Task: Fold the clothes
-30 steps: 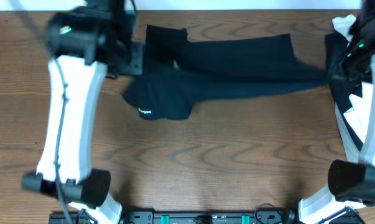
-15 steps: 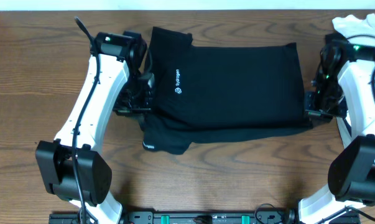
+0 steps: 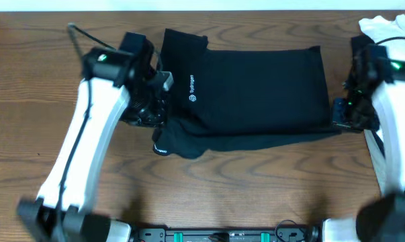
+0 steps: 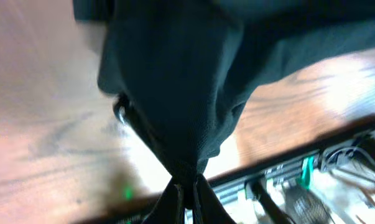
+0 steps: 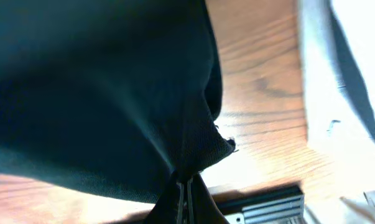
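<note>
I see the black T-shirt's near edge (image 3: 185, 144) bunched by my left gripper, so next I raise the shirt high with both grippers and lay it flat before folding.
The black T-shirt (image 3: 256, 87) lies spread across the far middle of the table, its small white chest logo (image 3: 192, 87) showing near its left side. My left gripper (image 3: 155, 114) is shut on the shirt's left edge; the left wrist view shows black cloth (image 4: 175, 87) pinched between the fingers (image 4: 188, 190). My right gripper (image 3: 340, 114) is shut on the shirt's right edge; the right wrist view shows the cloth (image 5: 100, 93) bunched into the jaws (image 5: 186, 186). A white garment (image 3: 383, 27) lies at the far right corner.
The wooden table (image 3: 222, 188) runs to a front edge with a black rail (image 3: 222, 235). A white and dark cloth (image 5: 342, 74) lies to the right of the black shirt in the right wrist view.
The stretched, bunched shirt came toward the front and spread out flat with the logo up. Since half a second ago, both grippers have stayed at its side edges.
</note>
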